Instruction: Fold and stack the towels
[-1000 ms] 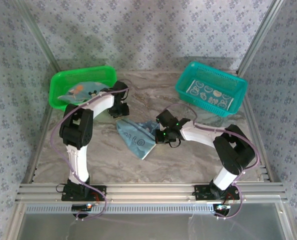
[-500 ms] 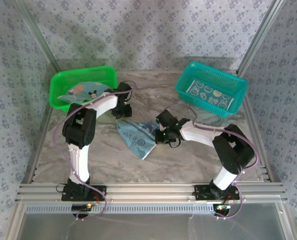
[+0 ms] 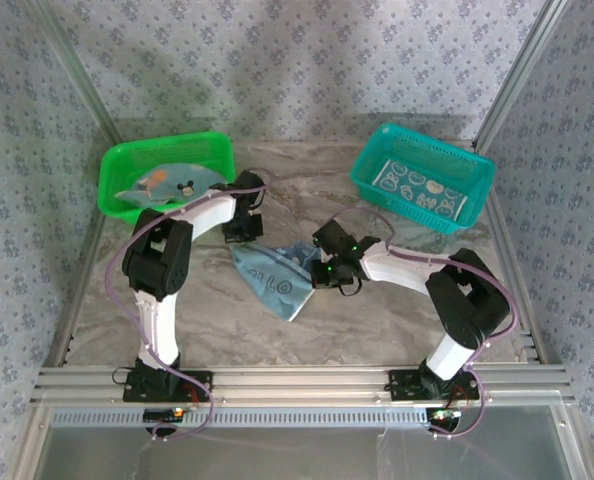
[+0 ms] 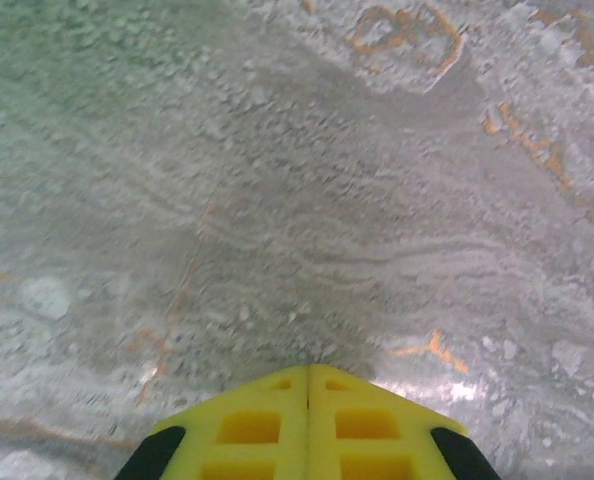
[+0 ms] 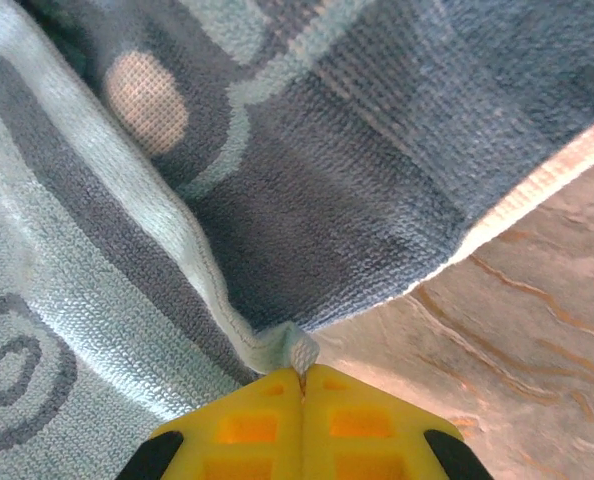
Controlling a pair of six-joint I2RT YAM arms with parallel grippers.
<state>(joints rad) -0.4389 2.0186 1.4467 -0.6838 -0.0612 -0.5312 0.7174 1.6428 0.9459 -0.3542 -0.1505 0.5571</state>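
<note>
Next, I pull the held corner (image 5: 295, 349) back with my right gripper before my left gripper takes another corner, because the light blue towel lies doubled over by my right gripper.
A light blue towel (image 3: 272, 278) with dark grey rings lies crumpled on the marble table's middle. My right gripper (image 3: 322, 272) is at its right edge. In the right wrist view the yellow jaws (image 5: 302, 370) are shut on a small corner of the towel (image 5: 277, 180). My left gripper (image 3: 241, 230) hovers just beyond the towel's far-left corner. Its yellow jaws (image 4: 308, 368) are pressed together over bare marble with nothing between them. More towels (image 3: 162, 182) lie loose in the green basket (image 3: 112, 190). A folded towel (image 3: 417, 190) rests in the teal basket (image 3: 477, 172).
The green basket stands at the back left, close behind my left arm. The teal basket stands at the back right. Metal frame posts and patterned walls close in the table on three sides.
The left gripper has shut and shifted slightly right and nearer, toward the towel's far corner. The right gripper and the towel have stayed put.
</note>
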